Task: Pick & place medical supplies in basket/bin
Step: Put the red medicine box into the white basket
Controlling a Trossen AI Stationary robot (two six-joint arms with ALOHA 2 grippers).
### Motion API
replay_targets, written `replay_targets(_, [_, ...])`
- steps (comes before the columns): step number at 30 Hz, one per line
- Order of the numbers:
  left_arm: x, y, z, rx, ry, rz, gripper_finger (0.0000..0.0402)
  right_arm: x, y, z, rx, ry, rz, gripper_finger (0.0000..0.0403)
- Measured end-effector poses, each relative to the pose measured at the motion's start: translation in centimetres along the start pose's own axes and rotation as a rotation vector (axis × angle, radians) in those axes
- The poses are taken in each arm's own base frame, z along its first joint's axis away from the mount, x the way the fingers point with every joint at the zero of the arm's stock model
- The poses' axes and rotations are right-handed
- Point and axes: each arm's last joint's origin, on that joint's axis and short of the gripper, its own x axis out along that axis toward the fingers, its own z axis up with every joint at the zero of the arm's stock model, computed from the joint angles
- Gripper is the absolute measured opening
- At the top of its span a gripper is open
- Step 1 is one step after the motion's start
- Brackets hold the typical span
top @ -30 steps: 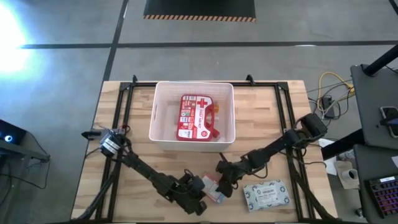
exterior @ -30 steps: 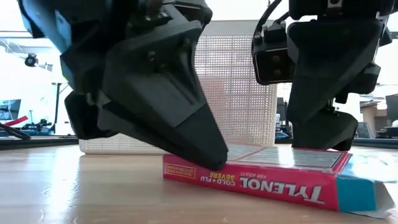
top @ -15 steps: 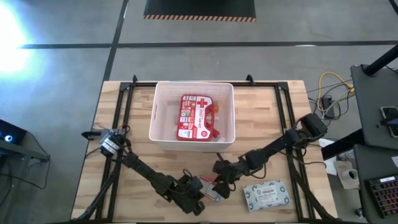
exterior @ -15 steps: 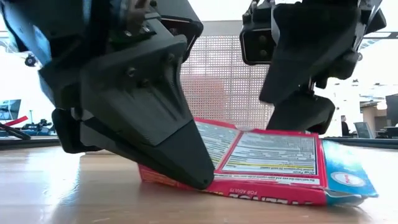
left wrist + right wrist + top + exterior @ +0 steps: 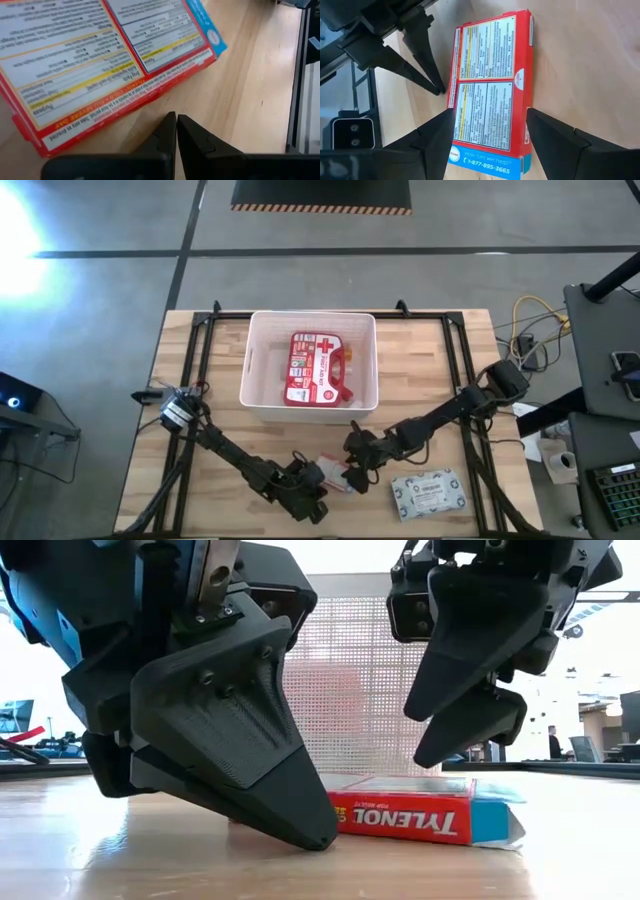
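Observation:
The flat box's long red side (image 5: 142,95) is next to my shut left gripper, so that gripper should lift, open and brace that side while my right gripper takes the box (image 5: 489,95).
A red-white box (image 5: 334,472) of the medical supplies lies flat on the table near its front edge, printed label up (image 5: 490,85). My left gripper (image 5: 176,117) is shut, its tip low over the wood beside the box's long red side (image 5: 120,107), with a strip of bare table between them. My right gripper (image 5: 490,132) hangs open above the box's blue end (image 5: 495,820), one finger over each long side, clear of it (image 5: 414,740). The white basket (image 5: 258,355) stands at the far middle with the red first-aid case (image 5: 318,368) lying inside.
A pale patterned soft pack (image 5: 428,493) lies on the table right of the box, near the front edge. Black rails (image 5: 200,370) run along the table's left and right sides. Bare wood lies between the box and the basket.
My left gripper's shut tip, which pressed on the box's near corner, has come off it and stands beside it. The box tipped up on its near long side, then dropped flat again, a little farther from the front edge. My right gripper has risen slightly and rolled.

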Motion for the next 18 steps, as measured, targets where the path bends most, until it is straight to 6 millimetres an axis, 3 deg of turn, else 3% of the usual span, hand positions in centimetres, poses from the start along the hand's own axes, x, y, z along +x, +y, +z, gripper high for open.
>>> replay_targets(8, [0.1,0.3,-0.2,0.0,0.005,0.001,0.0,0.4,-0.4,-0.3,0.003,0.007,-0.032,0.0238])
replay_targets(18, [-0.4,-1.6,0.9,0.0,-0.075,-0.014,0.0,0.9,-1.9,0.3,0.029,-0.054,-0.127,0.0238])
